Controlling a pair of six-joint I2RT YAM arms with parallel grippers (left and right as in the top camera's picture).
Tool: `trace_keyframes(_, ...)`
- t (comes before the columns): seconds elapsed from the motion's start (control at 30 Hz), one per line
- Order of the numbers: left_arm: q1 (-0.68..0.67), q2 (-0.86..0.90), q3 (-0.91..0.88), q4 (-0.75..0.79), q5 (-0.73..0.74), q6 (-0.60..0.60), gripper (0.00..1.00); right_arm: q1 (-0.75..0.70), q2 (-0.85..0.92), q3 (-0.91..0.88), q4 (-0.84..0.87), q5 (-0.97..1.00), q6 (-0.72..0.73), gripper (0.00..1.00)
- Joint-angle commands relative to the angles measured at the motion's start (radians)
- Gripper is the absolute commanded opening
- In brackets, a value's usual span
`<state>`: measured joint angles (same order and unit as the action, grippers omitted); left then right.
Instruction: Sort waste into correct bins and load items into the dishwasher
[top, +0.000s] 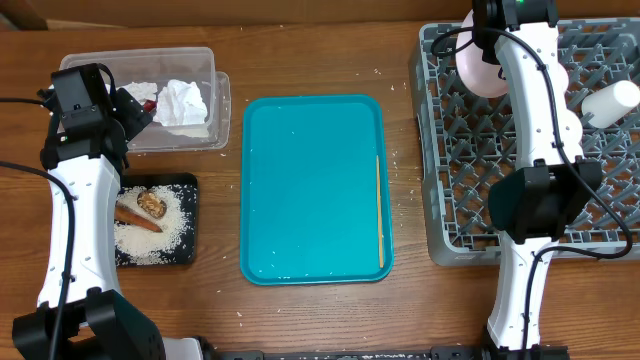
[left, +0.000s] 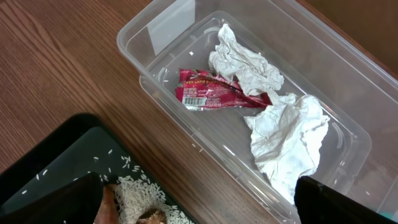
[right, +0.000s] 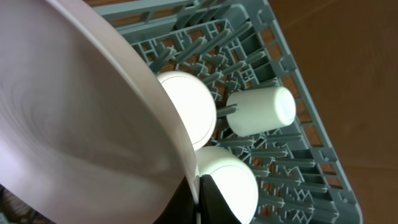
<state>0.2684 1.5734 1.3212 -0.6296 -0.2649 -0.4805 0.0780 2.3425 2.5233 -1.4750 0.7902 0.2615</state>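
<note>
The pink plate lies at a broad slant across the dish rack's wires. My right gripper should tilt the plate more steeply and move it toward the white cups before letting go.
My right gripper is shut on the rim of a pale pink plate, held over the far left part of the grey dish rack; the plate shows in the overhead view. White cups lie in the rack, one at the right in the overhead view. My left gripper is open and empty above the gap between the clear bin and the black tray. The bin holds crumpled white tissues and a red wrapper. A wooden chopstick lies on the teal tray.
The black tray holds spilled rice, a carrot piece and a brown food scrap. The clear bin stands at the back left. Rice grains lie scattered on the wooden table.
</note>
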Motion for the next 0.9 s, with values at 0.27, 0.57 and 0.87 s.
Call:
trace_keyframes(0.27,0.0,0.008,0.006,0.0,0.0,-0.018,0.99,0.041,-0.031,0.004,0.005,-0.055,0.003,0.05)
trace_keyframes(0.57,0.0,0.008,0.006,0.0,0.0,-0.017,1.0,0.07,-0.031,0.004,-0.026,-0.086,0.004,0.08)
trace_keyframes(0.87,0.0,0.008,0.006,0.0,0.0,-0.017,1.0,0.075,-0.032,0.009,-0.081,0.075,0.109,0.04)
